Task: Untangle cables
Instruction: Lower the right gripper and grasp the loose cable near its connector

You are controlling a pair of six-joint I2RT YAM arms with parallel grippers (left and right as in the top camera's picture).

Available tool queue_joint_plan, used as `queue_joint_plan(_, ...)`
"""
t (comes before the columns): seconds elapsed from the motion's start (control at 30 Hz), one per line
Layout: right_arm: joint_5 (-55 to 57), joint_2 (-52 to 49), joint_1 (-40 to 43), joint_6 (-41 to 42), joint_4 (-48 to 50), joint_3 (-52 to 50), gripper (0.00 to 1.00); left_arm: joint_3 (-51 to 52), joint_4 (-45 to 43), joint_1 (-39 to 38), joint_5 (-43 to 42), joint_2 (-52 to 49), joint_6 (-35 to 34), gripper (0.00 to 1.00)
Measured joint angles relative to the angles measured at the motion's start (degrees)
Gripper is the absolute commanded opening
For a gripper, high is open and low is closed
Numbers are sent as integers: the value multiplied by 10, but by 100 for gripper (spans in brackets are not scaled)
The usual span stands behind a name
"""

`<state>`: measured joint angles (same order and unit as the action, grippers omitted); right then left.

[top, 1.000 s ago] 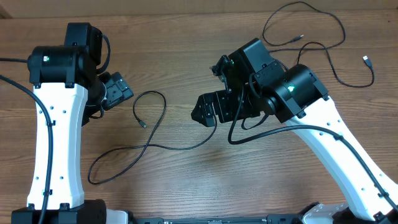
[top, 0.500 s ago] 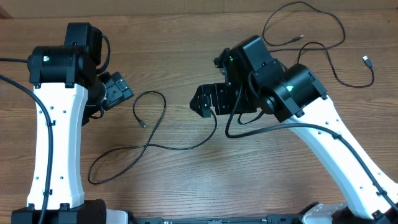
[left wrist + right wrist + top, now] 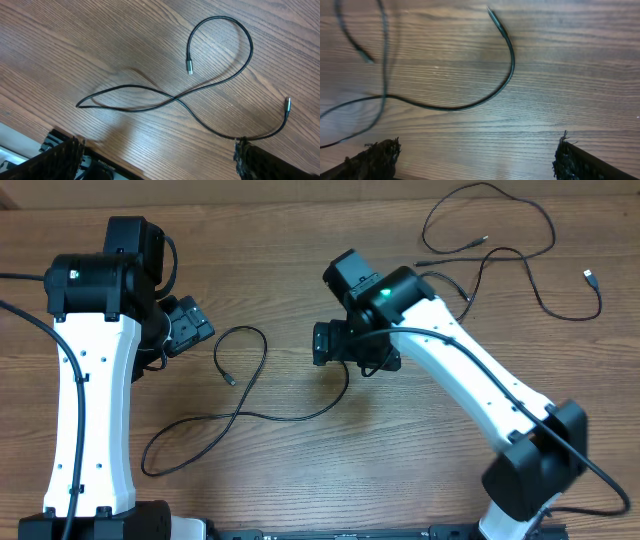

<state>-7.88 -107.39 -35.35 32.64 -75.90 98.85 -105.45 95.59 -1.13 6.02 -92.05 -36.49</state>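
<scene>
The cable [image 3: 512, 57] behind the plug lies clear of the crossing [image 3: 237, 415] and curves just ahead of my open fingers, so my right gripper should keep going down and close on it.
One thin black cable [image 3: 290, 420] lies in a loop that crosses over itself on the wooden table between the arms. One of its plugs [image 3: 229, 380] sits mid-table. The other end runs up beside my right gripper [image 3: 322, 345]. In the left wrist view this cable [image 3: 175, 100] shows a silvery plug [image 3: 190, 66] and a second plug [image 3: 287, 103]. My left gripper [image 3: 157, 165] hangs open above it, apart from it. My right gripper [image 3: 477, 165] is open over bare wood, and the cable [image 3: 470, 106] curves just ahead of it. More cable loops lie far right, with a plug [image 3: 588, 277].
My left gripper [image 3: 190, 328] hovers left of the middle cable's upper loop. The right arm's white link [image 3: 470, 380] stretches diagonally across the right half of the table. The table's front edge [image 3: 30, 137] shows in the left wrist view.
The right arm has swung into a new pose, and its gripper has shifted down near the cable's end. The left arm and the cables have not moved.
</scene>
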Motion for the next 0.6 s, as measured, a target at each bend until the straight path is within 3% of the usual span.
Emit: queue_joint_plan(0.6, 22, -87, 0, 1, 10, 0, 100, 0, 0, 0, 0, 0, 0, 100)
